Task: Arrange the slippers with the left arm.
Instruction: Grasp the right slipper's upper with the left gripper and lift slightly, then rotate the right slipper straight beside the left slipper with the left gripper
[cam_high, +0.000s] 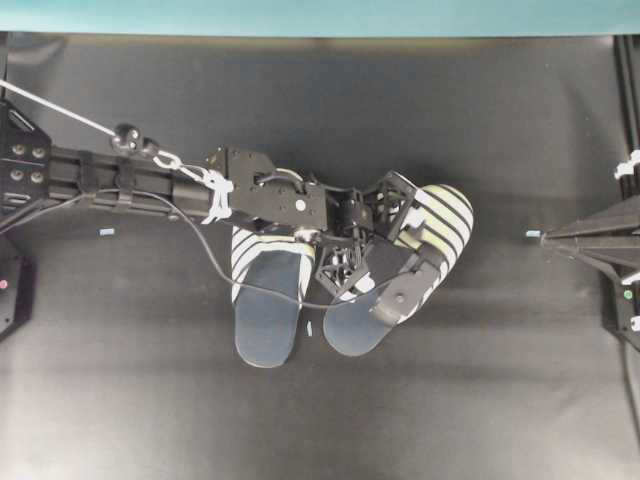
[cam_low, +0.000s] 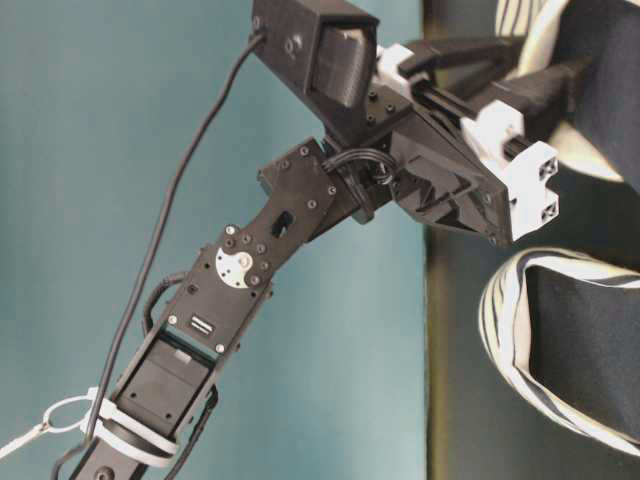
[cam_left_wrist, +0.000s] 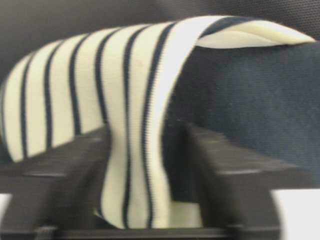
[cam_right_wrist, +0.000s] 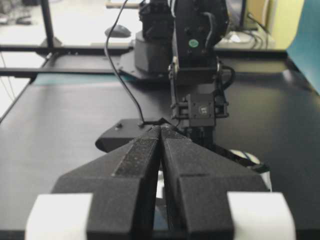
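Note:
The slipper under the robot's left gripper has its toe (cam_high: 455, 207) angled away from the other slipper, so the robot should pinch the slipper by its striped upper (cam_left_wrist: 134, 150), raise it and turn it parallel to the other one.
Two striped cream-and-black slippers with navy insoles lie mid-table. The left-hand slipper (cam_high: 266, 300) lies flat with its toe under my left arm's wrist. The right-hand slipper (cam_high: 432, 232) is angled, toe toward the upper right. My left gripper (cam_high: 408, 240) is open around that slipper's striped upper; in the left wrist view the band (cam_left_wrist: 100, 75) lies between the two parted fingers (cam_left_wrist: 55, 185). My right gripper (cam_high: 545, 235) is shut and empty at the far right, tips together (cam_right_wrist: 161, 131).
The left arm (cam_high: 130, 180) spans from the left edge with a loose cable looping over the left-hand slipper. Small blue tape marks (cam_high: 107, 232) sit on the black mat. A teal wall (cam_high: 320, 15) runs along the back edge.

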